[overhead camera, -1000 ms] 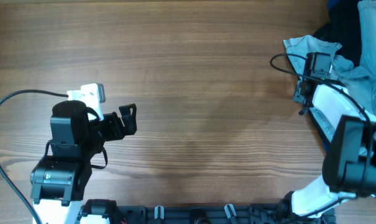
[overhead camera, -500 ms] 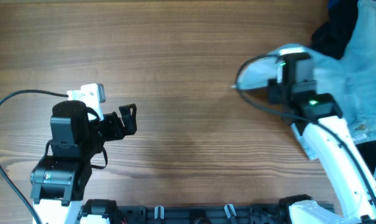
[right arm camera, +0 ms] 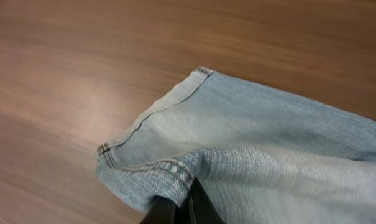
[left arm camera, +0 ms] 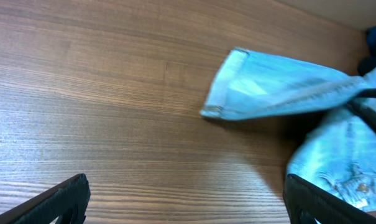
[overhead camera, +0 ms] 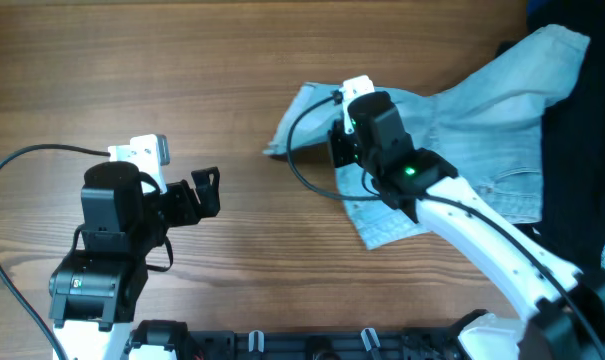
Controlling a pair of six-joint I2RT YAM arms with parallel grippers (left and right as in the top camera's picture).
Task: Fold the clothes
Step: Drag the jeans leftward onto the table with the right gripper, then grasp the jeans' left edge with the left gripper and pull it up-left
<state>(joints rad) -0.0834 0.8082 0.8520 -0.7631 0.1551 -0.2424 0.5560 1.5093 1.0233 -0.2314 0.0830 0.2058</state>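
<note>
The denim's far end (overhead camera: 560,58) is lying against the black garment. Next, my left gripper grabs the hem's corner (overhead camera: 276,148) and pulls the denim clear before folding.
The clothes are a pale light-blue denim garment (overhead camera: 482,120) spread from the table's middle to the far right, with a stitched hem end pointing left. My right gripper (overhead camera: 342,150) is shut on a fold of the denim near that hem; in the right wrist view the fingers (right arm camera: 184,208) pinch the cloth (right arm camera: 268,143) well above the wood. My left gripper (overhead camera: 207,190) is open and empty at the left, apart from the denim. The left wrist view shows its fingers (left arm camera: 188,205) wide apart, with the denim hem (left arm camera: 275,87) ahead to the right.
A large black garment (overhead camera: 582,170) lies at the right edge, partly beside and under the denim. The wooden table (overhead camera: 232,80) is bare between the two arms. The right arm's cable loops over the denim's left end.
My right arm has swung left from the right edge to the table's middle, dragging the denim with it and spreading it out. The left arm has not moved.
</note>
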